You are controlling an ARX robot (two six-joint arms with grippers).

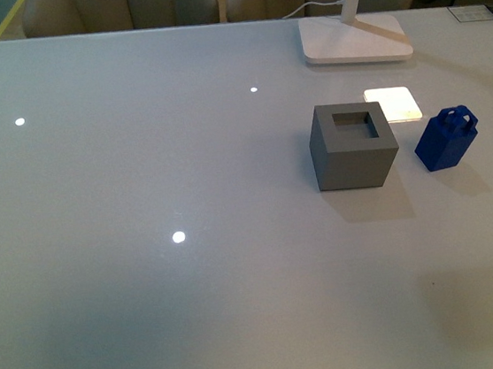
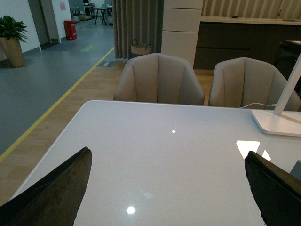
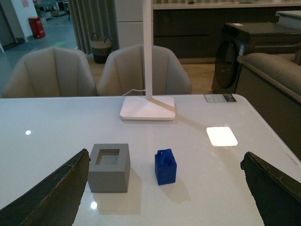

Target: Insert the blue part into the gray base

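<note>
The square hole (image 1: 356, 126) has its bottom showing just below its rim, so the blue part (image 1: 445, 139) will stick up mostly above the gray base when the robot inserts it.
The gray base (image 1: 354, 145) is a matte cube with a square hole in its top, standing right of the table's middle. The blue part (image 1: 446, 138) stands upright just to its right, a small gap between them, its loop handle up. In the right wrist view the gray base (image 3: 109, 167) and the blue part (image 3: 165, 166) lie ahead of my right gripper (image 3: 164, 188), which is open and holds nothing. My left gripper (image 2: 169, 188) is open over bare tabletop, with a sliver of the gray base (image 2: 297, 168) at the frame edge. Neither arm shows in the front view.
A white lamp foot (image 1: 355, 38) with its slanted stem stands behind the cube, and a ceiling light's bright reflection shows on the table. Beige chairs (image 1: 146, 4) line the far edge. The white table (image 1: 147, 249) spreads wide to the left.
</note>
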